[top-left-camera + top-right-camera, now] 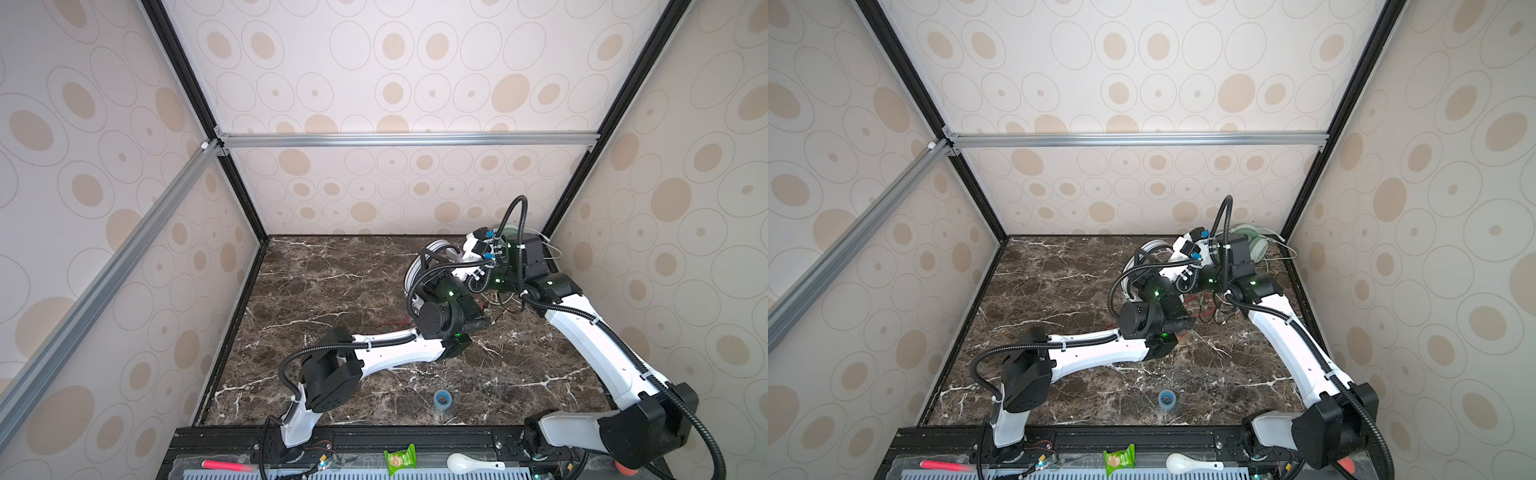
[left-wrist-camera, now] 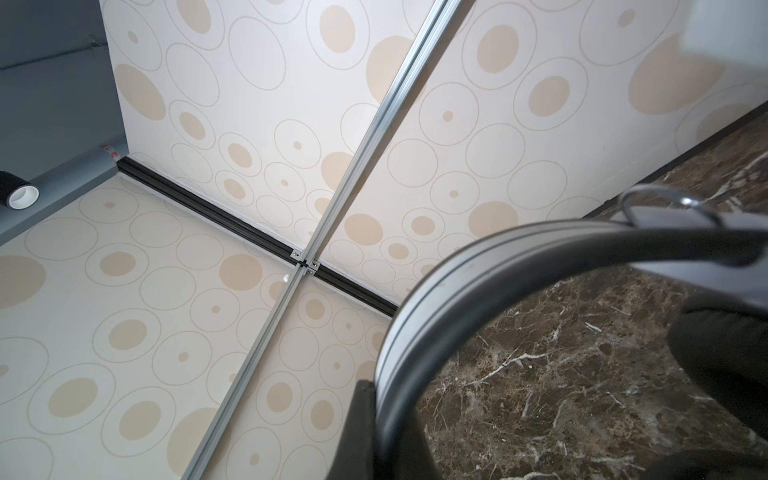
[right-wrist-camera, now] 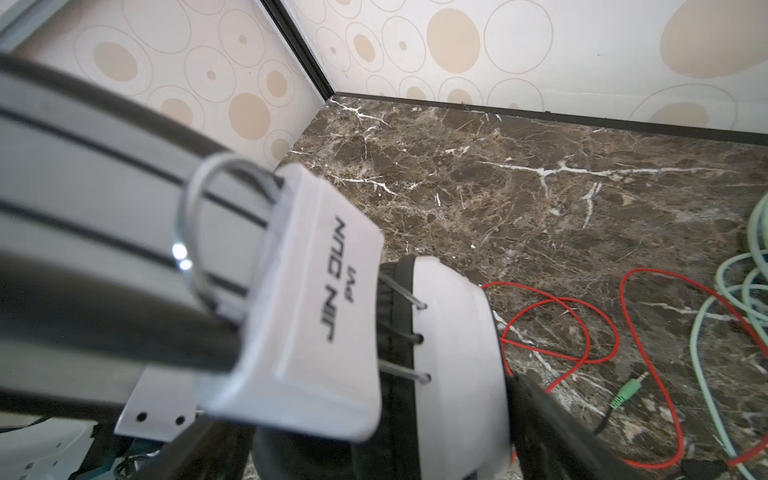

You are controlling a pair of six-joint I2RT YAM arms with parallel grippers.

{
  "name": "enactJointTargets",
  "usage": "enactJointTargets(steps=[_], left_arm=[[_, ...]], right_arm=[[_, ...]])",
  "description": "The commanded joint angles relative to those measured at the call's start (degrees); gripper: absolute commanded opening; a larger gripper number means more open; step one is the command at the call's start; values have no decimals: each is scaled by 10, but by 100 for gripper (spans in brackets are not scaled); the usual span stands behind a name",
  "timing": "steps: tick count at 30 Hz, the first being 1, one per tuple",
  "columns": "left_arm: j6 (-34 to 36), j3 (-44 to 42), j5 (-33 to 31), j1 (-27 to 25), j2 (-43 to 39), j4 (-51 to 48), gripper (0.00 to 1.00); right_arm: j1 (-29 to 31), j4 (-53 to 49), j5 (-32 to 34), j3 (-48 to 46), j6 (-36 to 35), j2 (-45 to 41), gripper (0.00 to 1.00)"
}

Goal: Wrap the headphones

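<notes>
My right gripper should hold the ear cup while my left gripper, now folded across the headphones, backs away and takes hold of the headband (image 1: 412,272) straight on.
The white headphones (image 1: 417,266) (image 1: 1148,247) stand raised over the marble table (image 1: 332,291) near its back right. My left gripper (image 2: 382,399) is shut on their grey headband (image 2: 478,266). My right gripper (image 3: 378,399) stands wide, one finger on each side of the white ear cup (image 3: 457,353) with its black pad; whether the fingers press it I cannot tell. The thin red cord (image 3: 561,316) (image 1: 1200,303) lies in loose loops on the table. The mint green headphones (image 1: 1252,245) rest in the back right corner, partly hidden by the right arm, with their green cord (image 3: 706,332) beside the red one, near a jack plug (image 3: 627,392) on a black lead.
A blue tape roll (image 1: 442,399) lies near the table's front edge. On the front rail sit a pink marker (image 1: 226,464), a green snack packet (image 1: 400,459) and a white spoon (image 1: 461,462). The patterned walls stand close behind and to the right of both grippers.
</notes>
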Motion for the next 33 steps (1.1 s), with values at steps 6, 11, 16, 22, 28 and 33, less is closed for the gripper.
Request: enactJointTargets(steps=[6, 11, 16, 22, 28, 33], left_arm=[[84, 22, -113, -17, -20, 165, 0], [86, 29, -113, -18, -22, 165, 0], [83, 19, -113, -20, -17, 165, 0], [83, 41, -113, -20, 1, 165, 0], [84, 60, -112, -20, 19, 164, 51], [84, 25, -99, -20, 27, 163, 98]], right_arm=[[1, 59, 7, 3, 12, 16, 85], [15, 72, 26, 10, -1, -8, 71], [29, 54, 39, 16, -28, -17, 42], [35, 52, 54, 1, -30, -28, 15], [35, 33, 100, 2, -25, -27, 0], [25, -11, 173, 35, -5, 0, 0]])
